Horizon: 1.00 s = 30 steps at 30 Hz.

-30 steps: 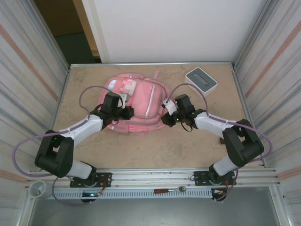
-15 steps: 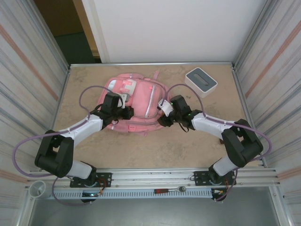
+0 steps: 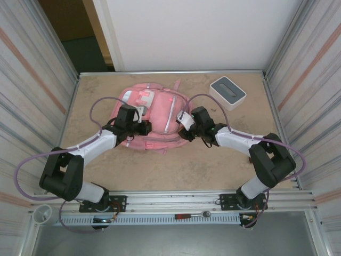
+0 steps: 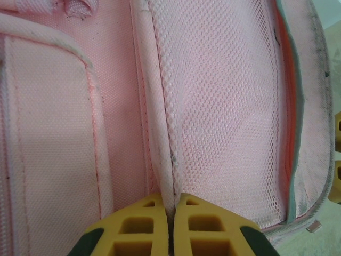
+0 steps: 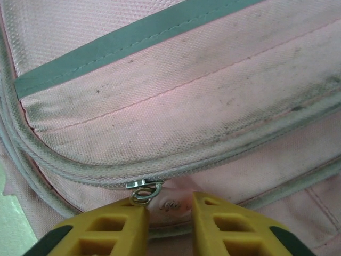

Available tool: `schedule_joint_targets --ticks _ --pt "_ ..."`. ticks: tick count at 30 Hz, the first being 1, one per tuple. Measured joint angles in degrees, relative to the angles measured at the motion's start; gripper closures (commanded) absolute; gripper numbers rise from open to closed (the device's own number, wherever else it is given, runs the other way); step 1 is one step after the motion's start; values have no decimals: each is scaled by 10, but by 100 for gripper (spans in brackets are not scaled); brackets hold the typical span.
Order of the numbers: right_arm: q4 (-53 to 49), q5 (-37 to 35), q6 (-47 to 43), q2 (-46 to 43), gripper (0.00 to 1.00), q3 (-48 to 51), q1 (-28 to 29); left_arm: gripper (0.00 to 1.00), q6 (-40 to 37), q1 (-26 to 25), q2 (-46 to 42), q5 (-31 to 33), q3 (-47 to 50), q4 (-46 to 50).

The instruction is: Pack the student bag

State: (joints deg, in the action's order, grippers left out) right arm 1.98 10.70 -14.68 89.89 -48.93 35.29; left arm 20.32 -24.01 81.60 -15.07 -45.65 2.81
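The robot's left gripper is holding the mesh seam (image 4: 166, 165), far from the zipper slider, so it should hold the edge (image 5: 95, 174) beside the zipper slider while the right gripper takes the tab.
The pink student bag (image 3: 152, 113) lies flat at the table's middle back. My left gripper (image 3: 143, 128) rests on its near left part. In the left wrist view that gripper (image 4: 170, 213) is shut on a raised fabric seam (image 4: 160, 133) beside the mesh panel (image 4: 224, 106). My right gripper (image 3: 184, 131) is at the bag's right edge. Its yellow fingers (image 5: 122, 226) stand a little apart, open, on either side of the pink zipper pull tab (image 5: 170, 201). The tab's metal ring (image 5: 144, 193) sits at the left fingertip, just below the zip line (image 5: 80, 170).
A white-and-grey box (image 3: 227, 92) stands at the back right, near the side wall. Purple cables (image 3: 101, 104) loop over both arms. A red-handled tool (image 3: 192, 215) lies on the front rail. Bare tabletop (image 3: 176, 168) stretches in front of the bag.
My right gripper has moved left and slightly back, in against the bag's right edge. The left arm and the bag have stayed put.
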Motion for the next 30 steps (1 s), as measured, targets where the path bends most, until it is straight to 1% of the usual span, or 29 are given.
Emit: schedule_joint_targets --ticks 6,9,14,16,20,23,26,27,28,30 --pt "5 5 9 0 99 3 0 100 -2 4 3 -1 -5 2" --pt "24 18 26 -3 100 15 0 100 -7 21 9 -9 -10 4" --pt "54 31 67 -16 100 33 17 93 -25 51 21 -30 -32 30" --pt "58 35 85 -21 100 38 29 85 -35 59 23 -29 -39 40" --pt "57 53 119 -26 100 43 45 64 -49 71 21 -14 -44 45" --pt "57 65 145 -27 100 43 46 55 -62 74 -3 2 -41 45" --pt "56 65 160 -27 100 43 45 50 -75 77 -62 22 -14 26" --pt "54 62 162 -28 95 43 45 48 -79 78 -87 27 -3 19" --pt "53 60 162 -28 84 43 43 47 -82 78 -110 29 7 11" --pt "50 53 158 -34 73 43 42 46 -86 78 -139 30 16 0"
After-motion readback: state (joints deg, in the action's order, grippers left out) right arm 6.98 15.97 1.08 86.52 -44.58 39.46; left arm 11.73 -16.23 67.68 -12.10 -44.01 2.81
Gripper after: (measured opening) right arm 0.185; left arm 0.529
